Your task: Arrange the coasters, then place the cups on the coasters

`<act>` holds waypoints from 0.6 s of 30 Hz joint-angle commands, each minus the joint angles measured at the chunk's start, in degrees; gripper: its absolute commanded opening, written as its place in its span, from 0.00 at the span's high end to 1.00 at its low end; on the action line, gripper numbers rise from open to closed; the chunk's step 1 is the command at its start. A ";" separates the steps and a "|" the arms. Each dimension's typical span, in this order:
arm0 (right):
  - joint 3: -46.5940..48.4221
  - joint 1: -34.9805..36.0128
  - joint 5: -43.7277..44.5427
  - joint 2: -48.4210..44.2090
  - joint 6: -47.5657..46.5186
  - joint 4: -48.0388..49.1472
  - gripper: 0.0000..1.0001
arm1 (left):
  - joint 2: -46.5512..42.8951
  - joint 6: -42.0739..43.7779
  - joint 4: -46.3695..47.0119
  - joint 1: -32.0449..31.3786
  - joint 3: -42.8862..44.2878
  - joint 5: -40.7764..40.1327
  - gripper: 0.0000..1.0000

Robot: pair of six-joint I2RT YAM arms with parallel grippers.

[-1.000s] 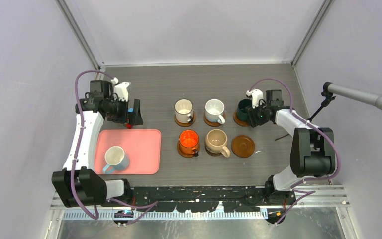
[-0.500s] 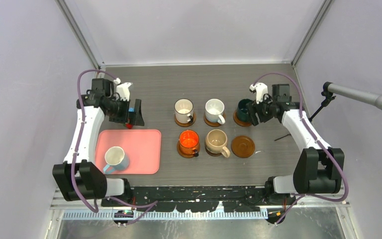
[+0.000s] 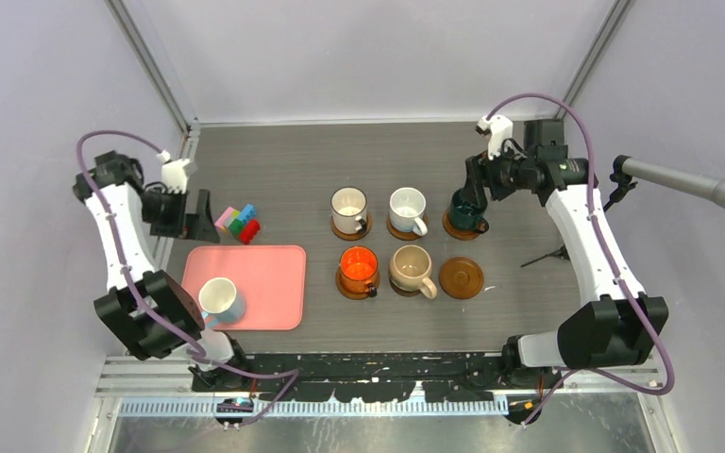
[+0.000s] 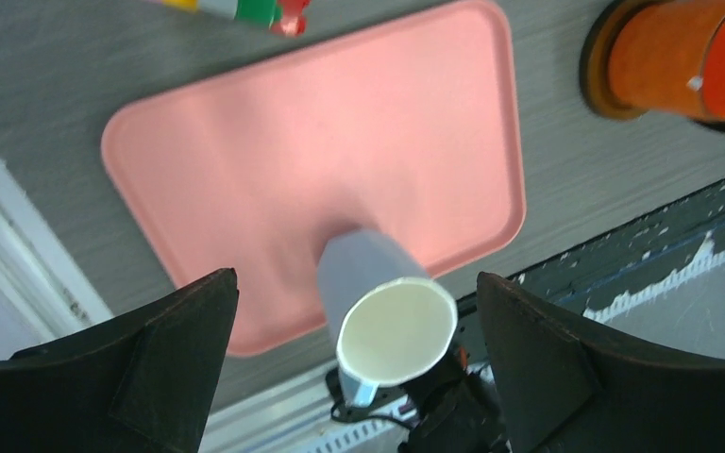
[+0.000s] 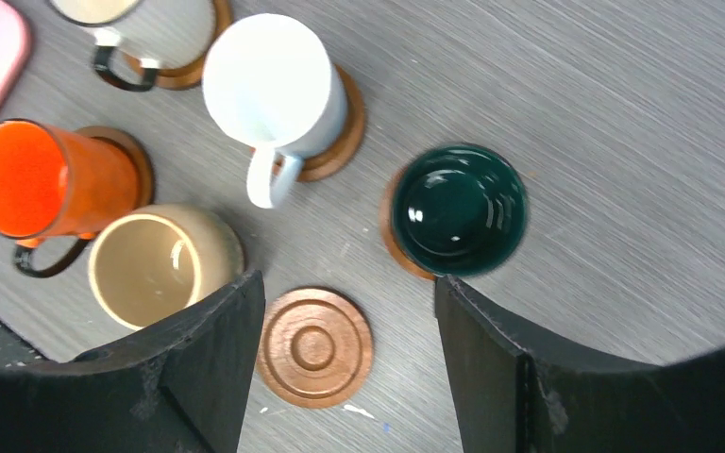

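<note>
My left gripper should take its handle (image 4: 365,393) and move the light blue cup inward, because the cup stands at the tray's near edge (image 3: 221,304), far away from my right gripper.
Five cups stand on coasters mid-table: two white (image 3: 349,205) (image 3: 407,205), an orange (image 3: 359,265), a tan (image 3: 411,267) and a dark green cup (image 3: 463,209). One coaster (image 3: 461,277) lies bare at the front right. The light blue cup (image 3: 217,298) stands on the pink tray (image 3: 264,269). My right gripper (image 3: 478,181) hangs open above and just behind the dark green cup (image 5: 460,209), holding nothing; the bare coaster (image 5: 314,347) shows between its fingers. My left gripper (image 3: 198,215) is open at the far left, high above the light blue cup (image 4: 387,316).
Small colourful toy blocks (image 3: 239,224) lie behind the tray's far edge. A microphone (image 3: 689,184) on a stand reaches in from the right wall. A thin dark stick (image 3: 543,255) lies right of the bare coaster. Grey walls close in both sides.
My right gripper opened, let go of the dark green cup on its coaster and rose back away. My left arm swung out to the left, uncovering the toy blocks.
</note>
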 commanded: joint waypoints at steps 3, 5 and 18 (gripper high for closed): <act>3.52 5.15 -1.40 1.78 3.24 -2.36 0.29 | -3.26 22.22 -11.55 11.52 -3.20 -4.29 0.00; 3.60 5.99 -1.39 2.28 3.72 -2.21 0.29 | -4.41 27.75 -11.79 15.44 -5.99 -6.38 0.00; 4.30 9.25 0.16 4.28 5.61 -1.47 0.29 | -8.03 58.47 -17.33 32.62 -20.42 -11.69 0.08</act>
